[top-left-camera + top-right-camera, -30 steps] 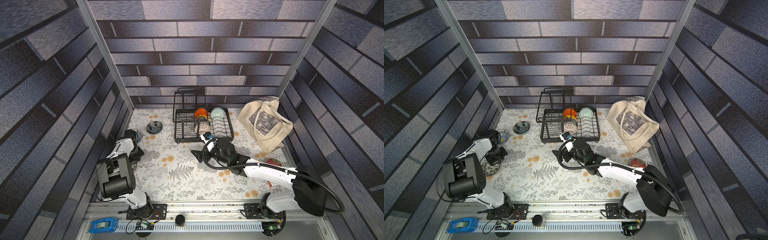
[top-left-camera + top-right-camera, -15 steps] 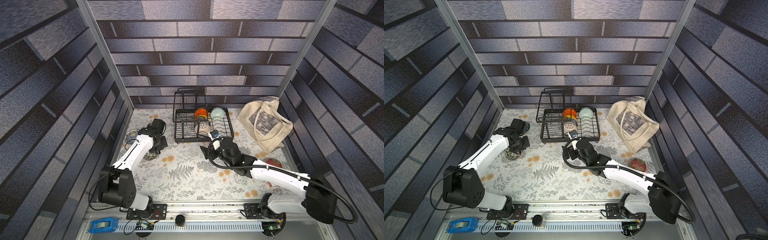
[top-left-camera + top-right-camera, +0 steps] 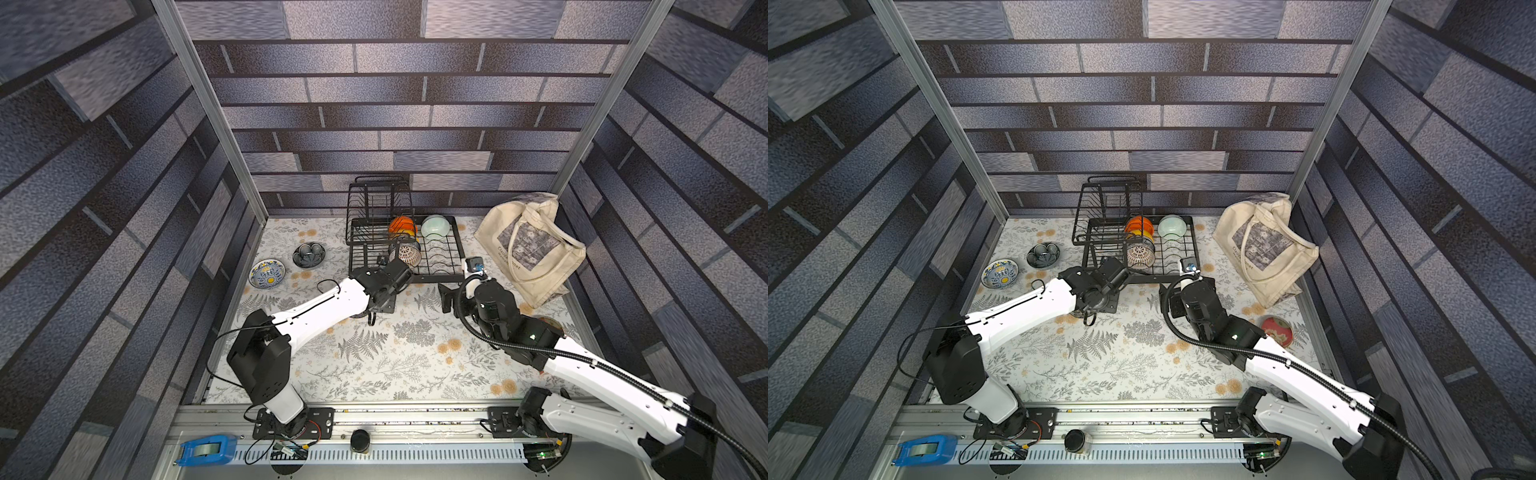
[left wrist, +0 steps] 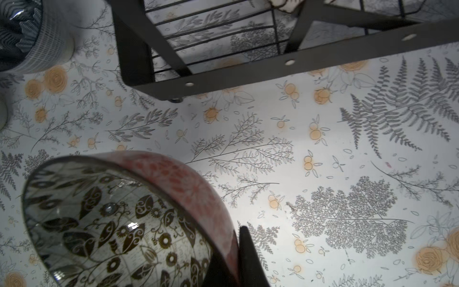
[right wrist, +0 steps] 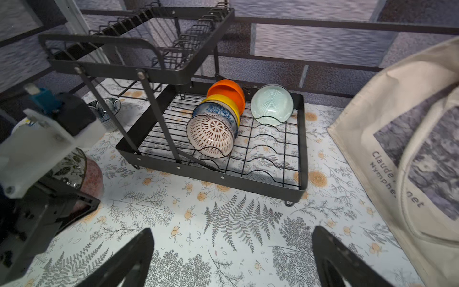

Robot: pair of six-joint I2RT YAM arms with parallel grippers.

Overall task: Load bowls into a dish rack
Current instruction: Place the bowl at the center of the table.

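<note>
I should keep carrying the leafy bowl (image 4: 119,225), which faces up, with my left gripper to the mat (image 3: 417,308) by my open right gripper until the bowl rests there, since the mat is clear.
My left gripper (image 4: 236,238) is shut on the rim of a bowl (image 4: 124,223), dark leafy inside and red outside. It holds the bowl tilted just in front of the dish rack (image 3: 457,249), above the mat. The right wrist view shows this bowl (image 5: 82,171) left of the rack (image 5: 301,149). In the rack, the orange bowl (image 3: 401,224), a yellow one, a blue floral one and the white lattice bowl (image 3: 409,253) lean together, with a pale green bowl (image 3: 434,227) beside them. My right gripper (image 5: 233,258) is open and empty, well above the mat before the rack's right end.
A blue-yellow bowl (image 3: 267,273) and a dark blue-grey bowl (image 3: 308,254) sit on the mat left of the rack. A red bowl (image 3: 1277,331) lies by the right wall behind my right arm. A cream tote bag (image 3: 532,245) slumps right of the rack.
My left arm has swung from the table's left edge to the rack's front, carrying the leafy bowl. My right gripper has drawn back to the right, still open.
</note>
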